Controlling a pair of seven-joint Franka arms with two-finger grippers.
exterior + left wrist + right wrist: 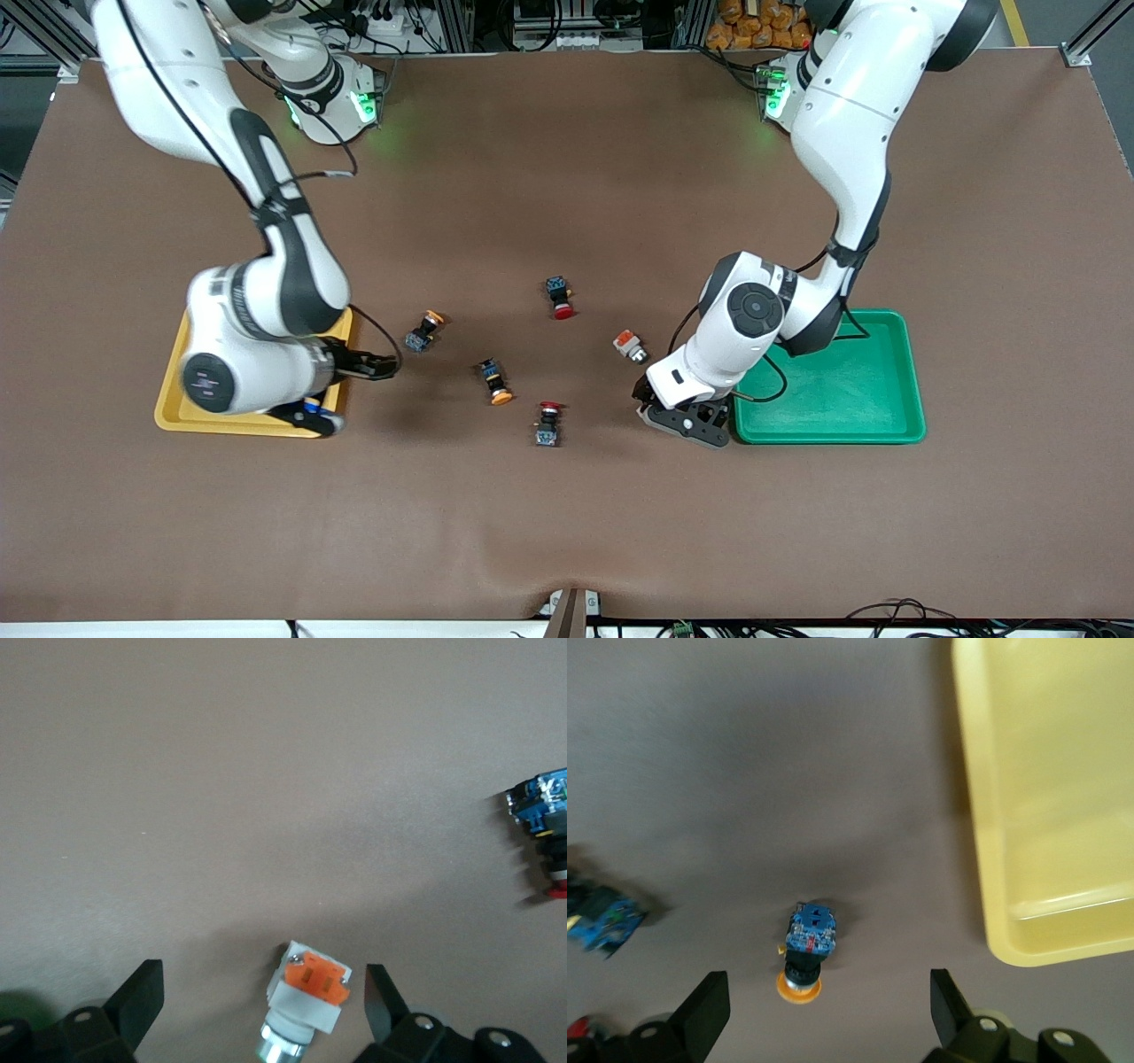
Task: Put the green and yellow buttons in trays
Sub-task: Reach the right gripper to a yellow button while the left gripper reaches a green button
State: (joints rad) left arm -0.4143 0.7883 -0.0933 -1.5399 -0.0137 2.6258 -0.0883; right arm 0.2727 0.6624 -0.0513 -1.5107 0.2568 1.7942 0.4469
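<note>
The silver-white switch (304, 1000) will turn square to the open fingers when I close my left gripper, because the flat sides (336, 1012) are at an angle between them.
Two orange-yellow capped switches lie mid-table, one (423, 330) nearer the yellow tray (177, 416), one (496, 381) nearer the front camera. One silver-white switch with an orange block (630, 346) lies beside the green tray (886, 425); a second one is in view between my left gripper's fingers. My right gripper (312, 418) hangs open by the yellow tray's edge (1028, 904); the yellow-capped switch (808, 948) lies below, between its fingers' line, untouched. My left gripper (687, 424) hangs open over the mat beside the green tray; the silver-white switch (308, 992) lies between its open fingers (146, 988), untouched.
Two red-capped black switches lie on the brown mat, one (560, 297) farther from the front camera, one (547, 424) nearer. The nearer one shows at the edge of the left wrist view (545, 828). A second blue-bodied switch (602, 917) shows in the right wrist view.
</note>
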